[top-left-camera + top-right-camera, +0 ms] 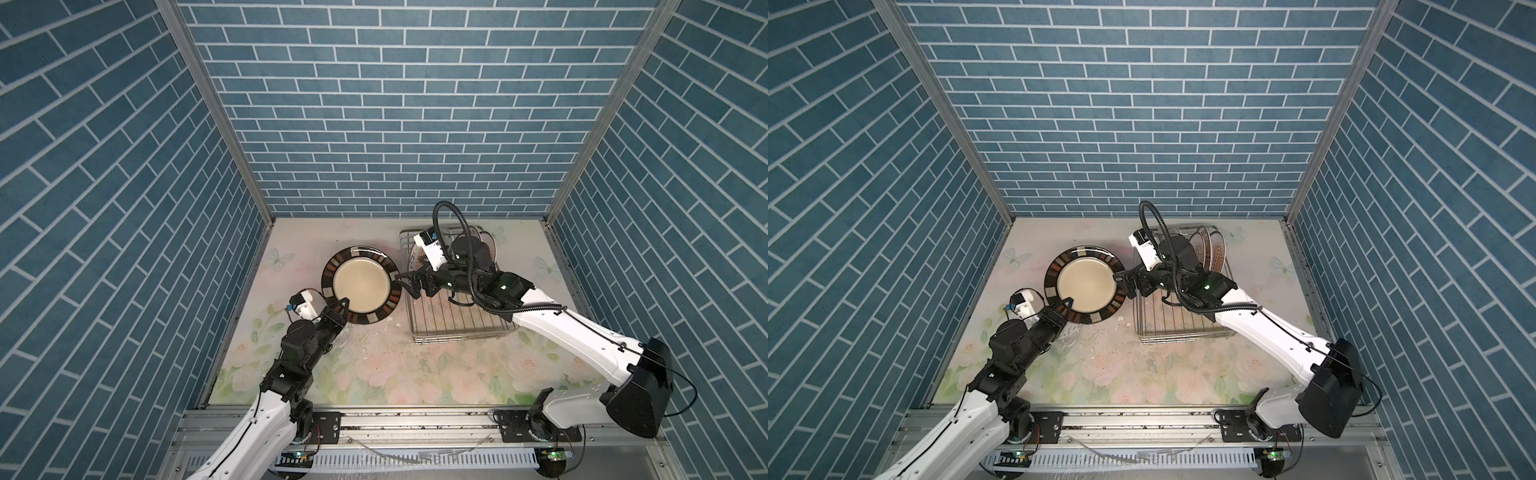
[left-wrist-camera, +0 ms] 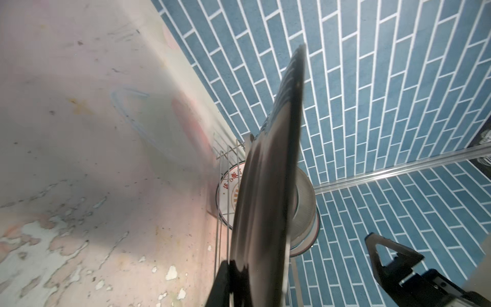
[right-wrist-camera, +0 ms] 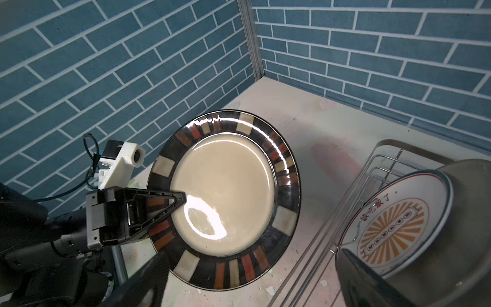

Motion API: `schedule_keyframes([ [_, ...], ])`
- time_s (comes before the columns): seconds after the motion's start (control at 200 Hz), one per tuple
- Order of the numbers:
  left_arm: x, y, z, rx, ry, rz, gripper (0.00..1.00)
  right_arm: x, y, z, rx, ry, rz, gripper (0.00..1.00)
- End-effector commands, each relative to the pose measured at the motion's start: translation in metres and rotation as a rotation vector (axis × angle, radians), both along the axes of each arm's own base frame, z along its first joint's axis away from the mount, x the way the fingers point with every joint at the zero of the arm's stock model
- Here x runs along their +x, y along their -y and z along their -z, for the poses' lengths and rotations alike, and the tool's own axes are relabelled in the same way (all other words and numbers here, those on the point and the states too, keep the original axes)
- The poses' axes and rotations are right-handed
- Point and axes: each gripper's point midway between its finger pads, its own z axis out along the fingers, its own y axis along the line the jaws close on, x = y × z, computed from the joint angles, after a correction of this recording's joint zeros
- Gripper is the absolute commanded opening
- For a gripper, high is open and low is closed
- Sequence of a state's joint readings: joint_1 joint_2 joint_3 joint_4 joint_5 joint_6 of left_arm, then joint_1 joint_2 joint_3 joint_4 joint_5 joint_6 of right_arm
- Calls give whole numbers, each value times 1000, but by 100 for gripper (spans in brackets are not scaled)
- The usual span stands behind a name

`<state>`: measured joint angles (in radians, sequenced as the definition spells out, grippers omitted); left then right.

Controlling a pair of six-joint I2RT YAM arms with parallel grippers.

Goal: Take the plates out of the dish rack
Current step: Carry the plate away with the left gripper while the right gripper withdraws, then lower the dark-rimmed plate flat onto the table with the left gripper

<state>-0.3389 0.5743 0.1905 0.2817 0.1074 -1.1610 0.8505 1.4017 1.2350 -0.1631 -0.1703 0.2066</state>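
My left gripper should keep lowering the dark-rimmed plate (image 1: 361,284), which faces up and is clear of the dish rack, toward the empty table (image 1: 311,267) until the plate's bottom rests there.
A large dark-rimmed plate (image 1: 361,284) (image 1: 1086,284) (image 3: 225,196) with a cream centre hangs tilted above the table, left of the dish rack (image 1: 457,328) (image 1: 1179,324). My left gripper (image 1: 341,306) (image 1: 1066,305) (image 3: 172,204) is shut on its near-left rim; in the left wrist view the plate (image 2: 271,199) shows edge-on. My right gripper (image 1: 408,286) (image 1: 1128,284) (image 3: 255,281) stands wide open at the plate's right edge, not touching it. Several sunburst plates (image 1: 1210,249) (image 3: 393,220) (image 2: 228,194) stand upright at the rack's far end, partly hidden by the right arm.
Blue brick walls (image 1: 374,124) close the back and both sides. The floral table cover (image 1: 395,365) is worn and flaking in front of the plate. The right arm's black cable loop (image 1: 457,224) arches over the rack. A metal rail (image 1: 415,419) runs along the front edge.
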Motion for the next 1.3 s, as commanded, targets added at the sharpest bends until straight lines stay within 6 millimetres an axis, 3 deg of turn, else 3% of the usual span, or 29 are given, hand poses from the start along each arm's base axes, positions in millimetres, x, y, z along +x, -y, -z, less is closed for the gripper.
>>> schedule_keyframes([
  [0.0,8,-10,-68,-95,201,-21,0,13,-5,-4,-66,91,39,99],
  [0.12,17,-25,-59,-76,166,-79,0,18,-23,4,-99,92,27,99],
  [0.265,22,-27,-60,-82,156,-74,0,28,-47,11,-86,43,23,99],
  [0.45,37,-49,-38,-71,91,-139,0,36,-74,20,-74,11,-24,99],
  [0.785,55,-67,-17,-62,33,-188,0,63,-97,58,-122,-27,25,99],
  [0.98,63,-76,-7,-24,-1,-228,0,67,-119,71,-113,-66,-23,99],
  [1.296,81,-85,9,-27,-49,-225,0,82,-132,99,-137,-93,7,99],
])
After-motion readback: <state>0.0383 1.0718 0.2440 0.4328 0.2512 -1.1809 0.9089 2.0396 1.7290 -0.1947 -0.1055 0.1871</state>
